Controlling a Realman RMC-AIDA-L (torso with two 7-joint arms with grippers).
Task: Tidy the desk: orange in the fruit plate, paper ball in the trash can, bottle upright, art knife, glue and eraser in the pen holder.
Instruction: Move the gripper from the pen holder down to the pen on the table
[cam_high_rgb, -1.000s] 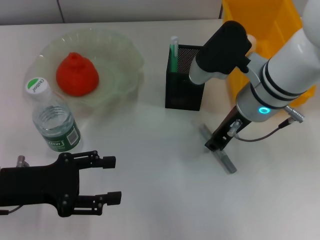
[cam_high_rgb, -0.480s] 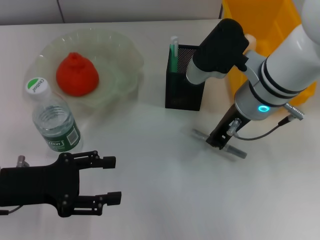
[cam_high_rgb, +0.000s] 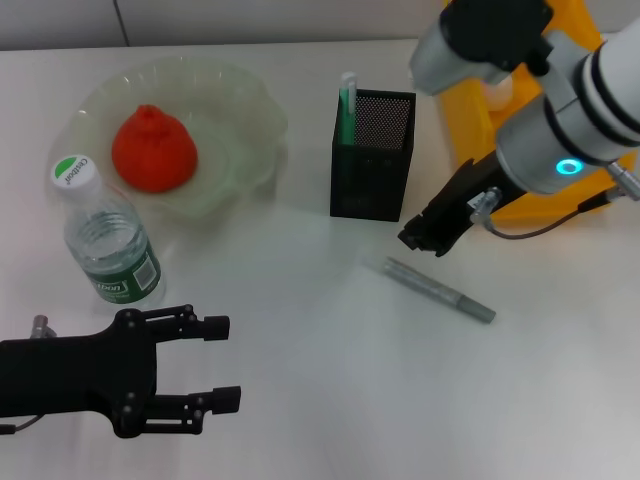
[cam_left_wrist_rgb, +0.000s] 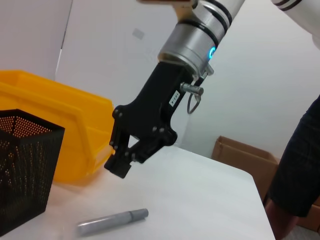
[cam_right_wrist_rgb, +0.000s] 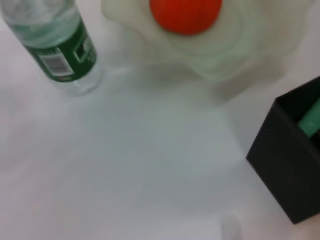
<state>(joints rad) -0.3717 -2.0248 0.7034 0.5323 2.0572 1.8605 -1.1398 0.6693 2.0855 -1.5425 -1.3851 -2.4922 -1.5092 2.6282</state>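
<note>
The art knife's end (cam_high_rgb: 393, 266) by the pen holder is below my right gripper, which is closed and empty. The gripper should open, move down around the knife's middle (cam_high_rgb: 440, 290) and grip it there.
The orange (cam_high_rgb: 153, 150) lies in the pale-green fruit plate (cam_high_rgb: 245, 110). The bottle (cam_high_rgb: 110, 242) stands upright on the desk, next to the plate. The black mesh pen holder (cam_high_rgb: 372, 160) holds a green stick with a white cap (cam_high_rgb: 348, 102). A grey art knife (cam_high_rgb: 438, 290) lies flat on the desk in front of the holder. My right gripper (cam_high_rgb: 428, 234) hangs shut and empty just above and behind the knife; it also shows in the left wrist view (cam_left_wrist_rgb: 120, 162). My left gripper (cam_high_rgb: 222, 360) is open, parked at the front left. The eraser is not seen, and the paper ball is in the trash can.
The yellow trash can (cam_high_rgb: 520, 60) stands at the back right, behind my right arm. The left wrist view shows the knife (cam_left_wrist_rgb: 112, 221), the holder (cam_left_wrist_rgb: 25, 170) and the can (cam_left_wrist_rgb: 60, 130). The right wrist view shows the bottle (cam_right_wrist_rgb: 55, 45), the orange (cam_right_wrist_rgb: 186, 15) and the holder (cam_right_wrist_rgb: 290, 160).
The right gripper was down on the knife; the knife swung round on the desk and stayed there. The gripper has lifted away toward the trash can. The left arm has not moved.
</note>
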